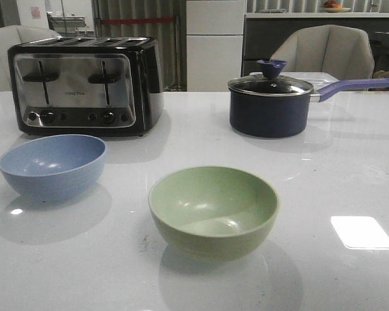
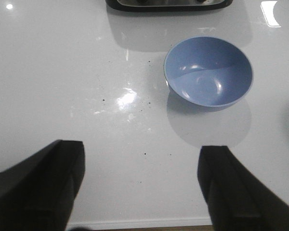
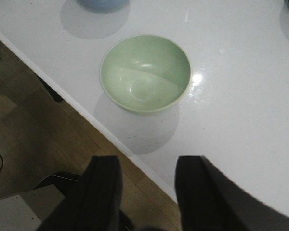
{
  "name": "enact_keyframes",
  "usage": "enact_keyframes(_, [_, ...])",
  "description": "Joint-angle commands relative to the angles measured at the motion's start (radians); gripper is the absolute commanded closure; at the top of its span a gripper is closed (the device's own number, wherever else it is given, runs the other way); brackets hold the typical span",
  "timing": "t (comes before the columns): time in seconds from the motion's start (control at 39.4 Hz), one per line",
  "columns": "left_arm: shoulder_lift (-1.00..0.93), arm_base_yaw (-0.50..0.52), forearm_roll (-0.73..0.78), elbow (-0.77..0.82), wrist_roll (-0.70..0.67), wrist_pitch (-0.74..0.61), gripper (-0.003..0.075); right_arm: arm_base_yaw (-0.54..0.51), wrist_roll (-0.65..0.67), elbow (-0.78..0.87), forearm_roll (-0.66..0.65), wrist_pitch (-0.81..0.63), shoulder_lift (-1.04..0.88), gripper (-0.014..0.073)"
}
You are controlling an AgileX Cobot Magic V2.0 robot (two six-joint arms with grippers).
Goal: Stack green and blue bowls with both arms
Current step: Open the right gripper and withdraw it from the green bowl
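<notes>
My right gripper should keep away while my left gripper puts the blue bowl (image 1: 53,167) into the green bowl (image 1: 214,212), which is upright and empty at the front middle.
The blue bowl (image 1: 52,163) stands upright and empty on the white table at the left, in front of the toaster. It also shows in the left wrist view (image 2: 208,73). The green bowl (image 1: 213,209) stands upright and empty near the table's front middle, and shows in the right wrist view (image 3: 145,73). The bowls are apart. My left gripper (image 2: 140,190) is open and empty above bare table, short of the blue bowl. My right gripper (image 3: 147,190) is open and empty over the table's front edge, short of the green bowl. Neither gripper shows in the front view.
A black and chrome toaster (image 1: 84,84) stands at the back left. A dark navy saucepan (image 1: 271,103) with glass lid and purple handle stands at the back right. The table's front edge (image 3: 111,134) and the wooden floor show in the right wrist view.
</notes>
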Motion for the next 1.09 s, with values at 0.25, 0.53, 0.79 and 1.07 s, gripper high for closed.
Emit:
enact_keyframes(0.25, [0.172,-0.112,-0.003,-0.051,0.002,-0.077,0.0175,-0.001,-0.015,0.003,0.005,0.056,-0.194,0.02])
enact_keyframes(0.53, [0.486,-0.119,-0.003,-0.194,0.002,-0.076,0.0175,-0.001,-0.015,0.003,0.006,0.061,-0.192,0.02])
enact_keyframes(0.79, [0.77,-0.119,-0.003,-0.374,0.002,-0.08,0.0175,-0.001,-0.015,0.003,0.006,0.073,-0.192,0.02])
enact_keyframes(1.07, [1.041,-0.119,0.015,-0.562,0.002,-0.094,0.0175,-0.001,-0.015,0.003,0.006,0.075,-0.192,0.02])
